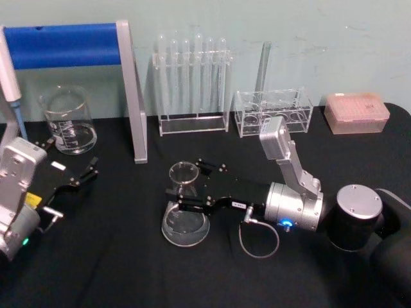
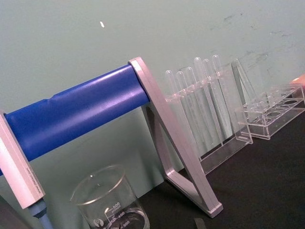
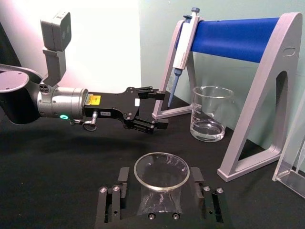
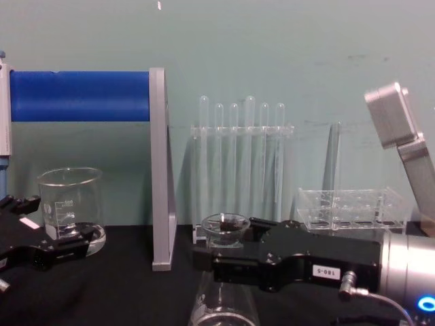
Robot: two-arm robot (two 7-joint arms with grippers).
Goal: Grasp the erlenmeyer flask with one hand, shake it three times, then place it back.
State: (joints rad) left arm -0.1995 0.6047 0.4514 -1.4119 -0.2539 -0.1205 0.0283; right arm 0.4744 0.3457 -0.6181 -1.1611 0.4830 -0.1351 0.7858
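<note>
The erlenmeyer flask [image 4: 224, 295] has a bright oval line [image 4: 225, 317] across it low down, so I expect clear liquid to slosh around in its base when I shake it.
The erlenmeyer flask [image 1: 185, 221] stands upright on the black table in the middle, its flared rim [image 3: 161, 171] facing up. My right gripper [image 1: 191, 185] reaches in from the right at neck height. It is open, with one jaw on each side of the flask's neck and a small gap on both sides. In the chest view the right gripper [image 4: 224, 243] hides the neck, and the flask's base [image 4: 224, 309] shows below it. My left gripper [image 1: 70, 159] rests open and holding nothing at the table's left, in front of the beaker. The left gripper [image 3: 155, 109] also shows across the table in the right wrist view.
A glass beaker [image 1: 68, 120] stands at the back left under a blue-barred pipette stand [image 1: 131, 90] holding a pipette [image 3: 181, 47]. A rack of test tubes [image 1: 192, 83], a low clear rack [image 1: 273, 112] and a pink tip box [image 1: 356, 112] line the back edge.
</note>
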